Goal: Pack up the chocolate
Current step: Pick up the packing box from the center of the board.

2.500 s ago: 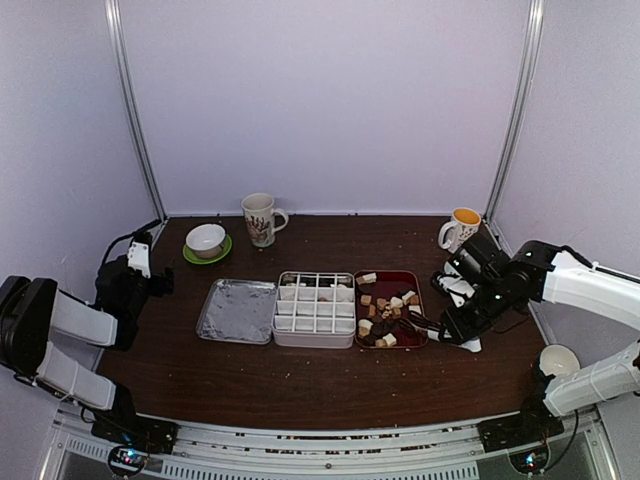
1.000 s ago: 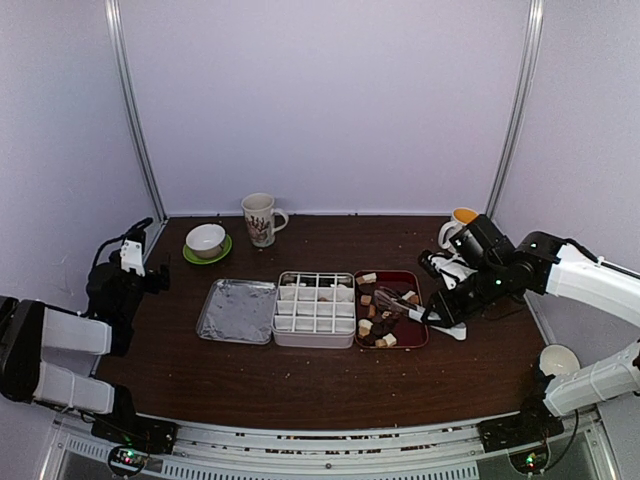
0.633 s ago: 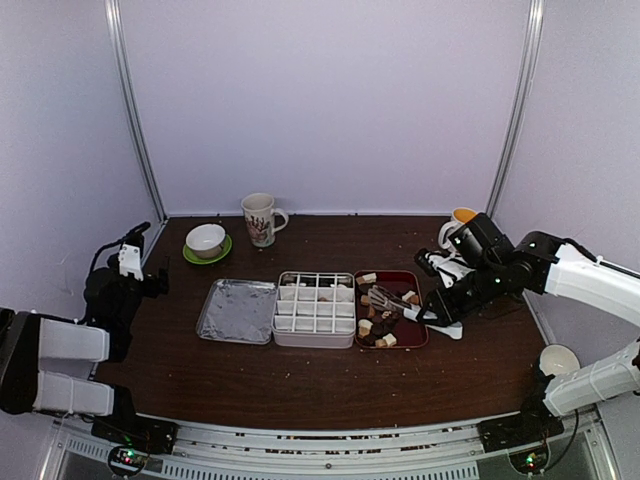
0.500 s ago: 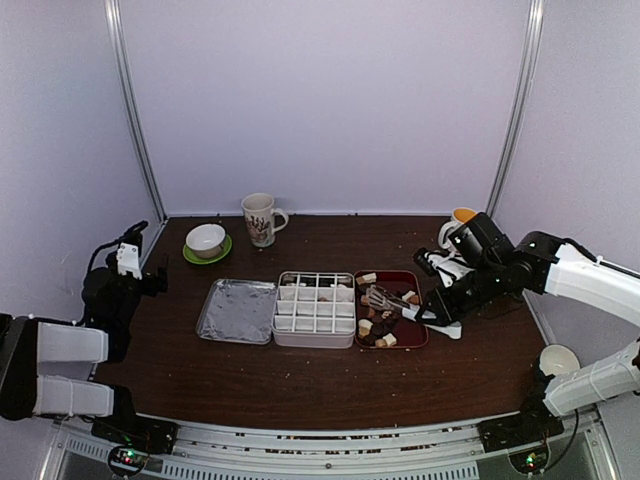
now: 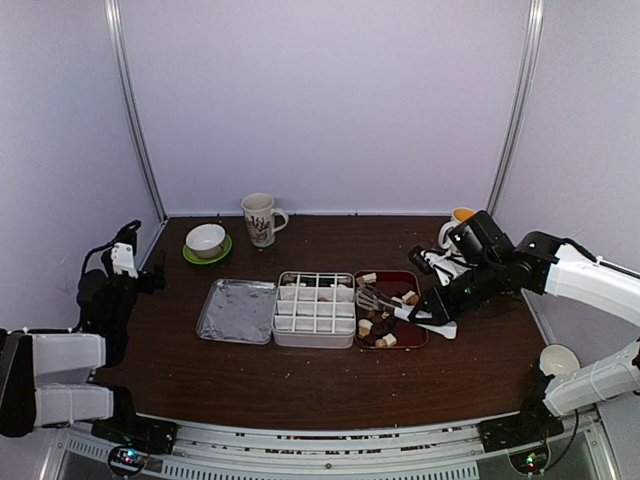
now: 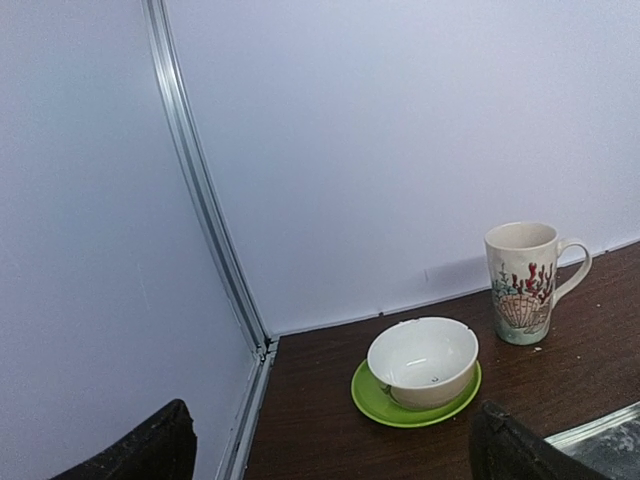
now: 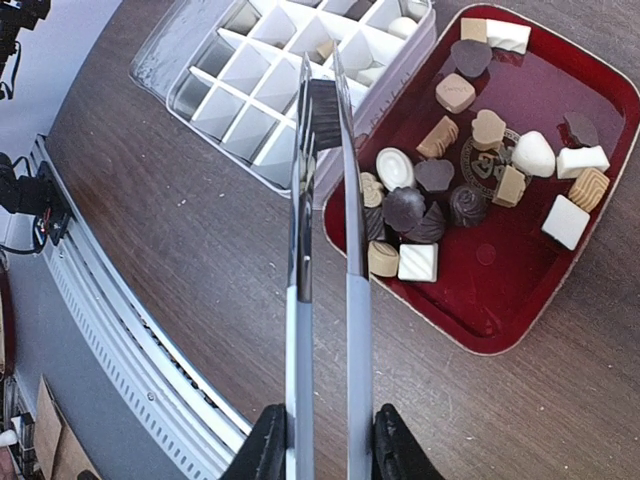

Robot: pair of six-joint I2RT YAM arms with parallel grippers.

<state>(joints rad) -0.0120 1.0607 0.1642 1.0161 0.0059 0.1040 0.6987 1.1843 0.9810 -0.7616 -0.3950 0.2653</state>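
My left gripper needs to grip the box by its rim (image 5: pixel 277 297) next to the foil lid and turn it clear, because the white divided box sits tight (image 5: pixel 355 328) against the dark red tray.
Several chocolate pieces (image 5: pixel 384 322), dark, tan and white, lie in the dark red tray (image 5: pixel 396 281); the right wrist view shows them (image 7: pixel 440 190) in the tray (image 7: pixel 480 330). My right gripper (image 5: pixel 432 317) is shut on metal tongs (image 5: pixel 385 303). The tongs (image 7: pixel 300 250) pinch a dark chocolate piece (image 7: pixel 322 112) above the near right edge of the white divided box (image 5: pixel 315 302), which also shows in the right wrist view (image 7: pixel 262 70). My left gripper (image 5: pixel 122 262) is open and empty at the far left, its fingertips (image 6: pixel 165 445) wide apart.
A foil lid (image 5: pixel 238 310) lies left of the box. A white bowl on a green saucer (image 5: pixel 206 241) and a patterned mug (image 5: pixel 260 218) stand at the back left, also in the left wrist view (image 6: pixel 422 365). An orange-lined mug (image 5: pixel 462 222) stands behind my right arm.
My right gripper has carried the tongs left, from over the tray to the box's right edge, with a dark piece in their tips. My left arm has drawn back to the left.
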